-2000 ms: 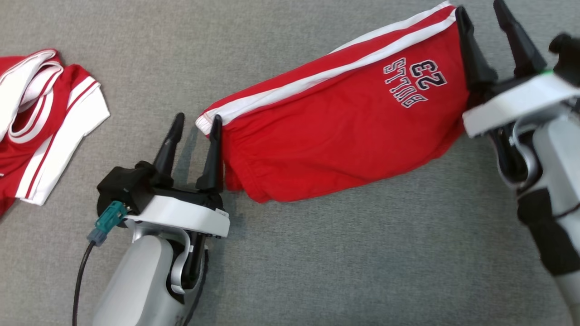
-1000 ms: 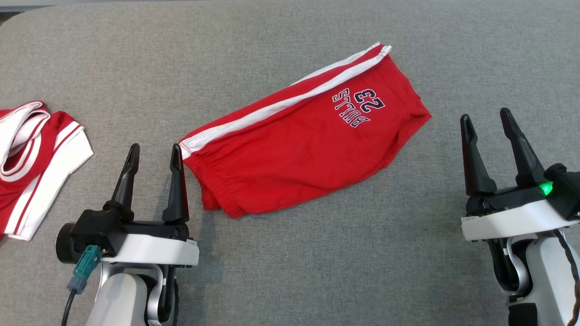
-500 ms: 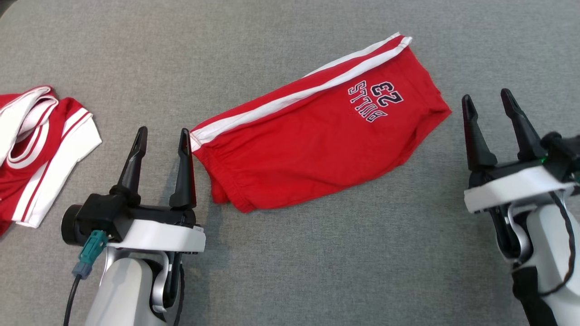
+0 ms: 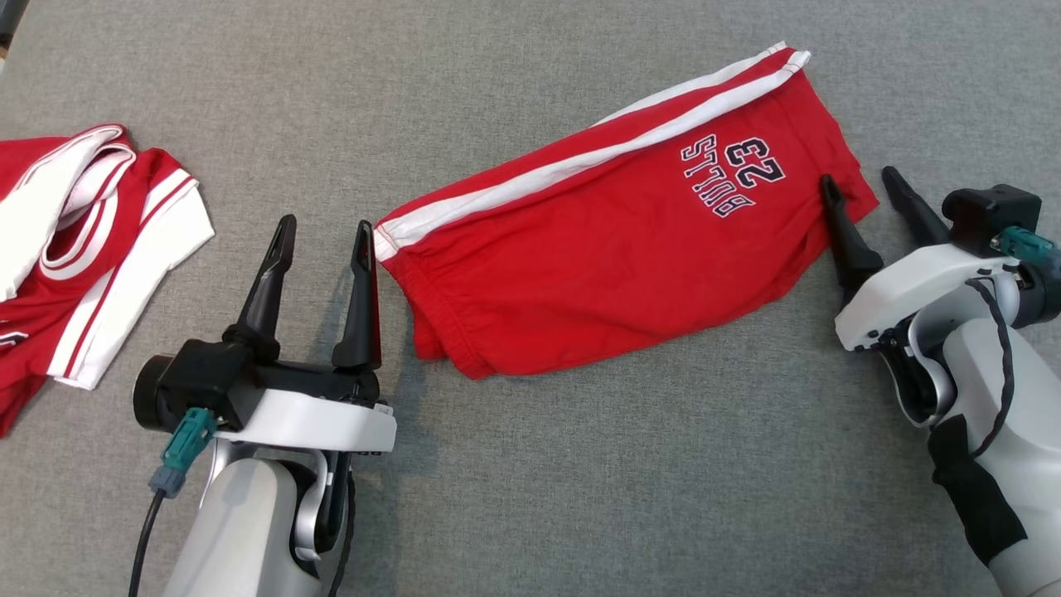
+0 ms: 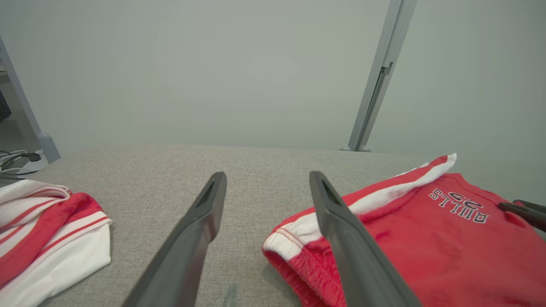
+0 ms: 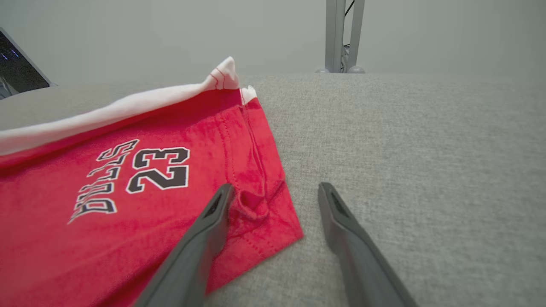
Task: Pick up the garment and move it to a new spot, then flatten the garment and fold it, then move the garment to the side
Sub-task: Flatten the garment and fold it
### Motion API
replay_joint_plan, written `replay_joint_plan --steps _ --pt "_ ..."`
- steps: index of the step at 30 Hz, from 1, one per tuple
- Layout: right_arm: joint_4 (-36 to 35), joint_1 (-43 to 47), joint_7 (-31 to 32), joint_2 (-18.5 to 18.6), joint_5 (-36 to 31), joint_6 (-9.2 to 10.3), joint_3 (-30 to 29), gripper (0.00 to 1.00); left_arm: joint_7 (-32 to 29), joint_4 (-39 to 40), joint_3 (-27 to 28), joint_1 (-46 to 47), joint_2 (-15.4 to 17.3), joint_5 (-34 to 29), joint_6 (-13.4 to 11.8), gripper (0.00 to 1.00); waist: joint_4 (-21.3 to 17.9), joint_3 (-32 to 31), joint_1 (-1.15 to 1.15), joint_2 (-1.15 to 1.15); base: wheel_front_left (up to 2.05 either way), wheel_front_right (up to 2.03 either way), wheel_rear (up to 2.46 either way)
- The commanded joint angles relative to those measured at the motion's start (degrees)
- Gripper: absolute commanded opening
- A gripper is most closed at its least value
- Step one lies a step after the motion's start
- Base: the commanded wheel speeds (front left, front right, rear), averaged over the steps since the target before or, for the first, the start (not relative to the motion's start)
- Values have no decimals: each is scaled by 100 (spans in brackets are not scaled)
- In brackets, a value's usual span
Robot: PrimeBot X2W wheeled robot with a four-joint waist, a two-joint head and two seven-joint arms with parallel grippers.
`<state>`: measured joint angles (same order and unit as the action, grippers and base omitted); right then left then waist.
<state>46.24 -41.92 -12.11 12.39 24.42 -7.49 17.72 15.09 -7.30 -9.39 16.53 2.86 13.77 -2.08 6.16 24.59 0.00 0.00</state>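
Note:
The shorts' lower hem layer [image 6: 279, 233] shows below the upper one, so I expect the red shorts [image 4: 617, 234] to swing around still folded lengthwise when I pull that hem corner.
Red shorts [image 4: 613, 240] with a white side stripe and "BULLS 23" print lie folded along their length on the grey table [image 4: 580, 481]. My left gripper [image 4: 325, 233] is open just left of the waistband end [image 5: 290, 245], its right finger beside the white stripe's corner. My right gripper [image 4: 860, 178] is open at the shorts' leg-hem corner [image 6: 273, 221]; its left finger rests over the red fabric and the right finger is over bare table. Nothing is held.
A second red and white garment [image 4: 91, 249] lies crumpled at the table's left edge, also seen in the left wrist view [image 5: 47, 226]. A grey metal post [image 5: 375, 81] stands behind the table against a pale wall.
The camera has shifted. My right gripper has come down and left from beside the shorts until its left finger is on the hem corner. The left gripper stays beside the waistband.

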Motion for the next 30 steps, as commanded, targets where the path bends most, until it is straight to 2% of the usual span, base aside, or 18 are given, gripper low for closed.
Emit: replay_joint_plan --steps 1,8,16,24,30 --pt "262 38 133 -27 194 -1 170 0 8 26 14 16 14 34 -42 100 -19 -14 0 0 0 0 0" --pt "354 157 27 12 715 0 551 0 8 31 67 -78 14 -16 -53 100 -108 -98 0 0 0 0 0" --pt "-295 1185 -273 51 1182 0 553 0 8 58 215 -250 21 -81 -10 100 -347 -308 0 0 0 0 0" --pt "-1412 2472 -295 -24 906 1 -494 0 8 25 271 -437 39 -124 51 100 -557 -502 0 0 0 0 0" --pt "-1826 3004 -296 -57 614 2 -956 0 7 -25 270 -457 60 -119 92 100 -639 -581 0 0 0 0 0"
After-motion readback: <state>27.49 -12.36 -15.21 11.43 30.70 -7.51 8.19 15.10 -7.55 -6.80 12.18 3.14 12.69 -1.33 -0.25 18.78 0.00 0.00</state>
